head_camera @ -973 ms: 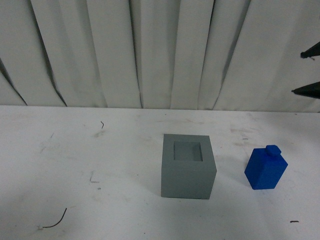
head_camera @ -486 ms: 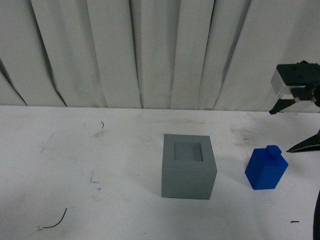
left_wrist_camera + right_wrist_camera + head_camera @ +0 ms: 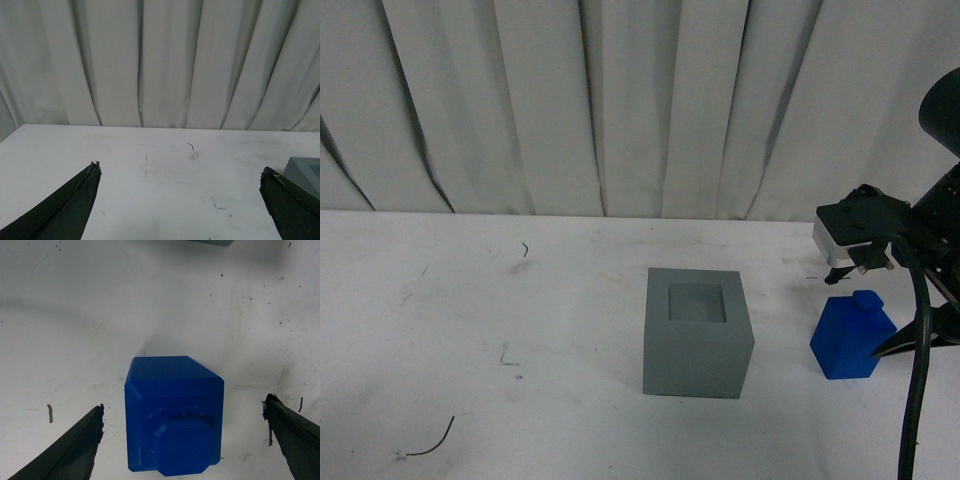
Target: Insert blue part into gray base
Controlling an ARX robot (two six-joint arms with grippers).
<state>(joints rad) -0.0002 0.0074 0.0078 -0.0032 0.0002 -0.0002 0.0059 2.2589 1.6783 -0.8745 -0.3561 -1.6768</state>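
Note:
The blue part (image 3: 850, 338) will keep standing well above the gray base when the robot inserts it, because it looks tall for the gray base's small square hole (image 3: 697, 303).
The gray base (image 3: 697, 332), a cube with a square recess on top, stands mid-table. Its corner shows in the left wrist view (image 3: 306, 169) and a sliver of it in the right wrist view (image 3: 212, 241). The blue part (image 3: 850, 342) stands upright to its right, knob up. My right gripper (image 3: 853, 318) hangs open over the blue part, one finger on each side, not touching. From the right wrist, the blue part (image 3: 172, 415) lies between the spread fingers of the right gripper (image 3: 182, 405). My left gripper (image 3: 179, 169) is open over bare table, outside the front view.
A white table (image 3: 520, 300) carries scuffs and a thin black curl (image 3: 430, 440) near the front left. A pleated white curtain (image 3: 620, 100) closes the back. The right arm's black cable (image 3: 917, 380) hangs at the right edge.
My right arm has come in from the right edge, moving left and down until its open fingers straddle the blue part. The blocks have not moved.

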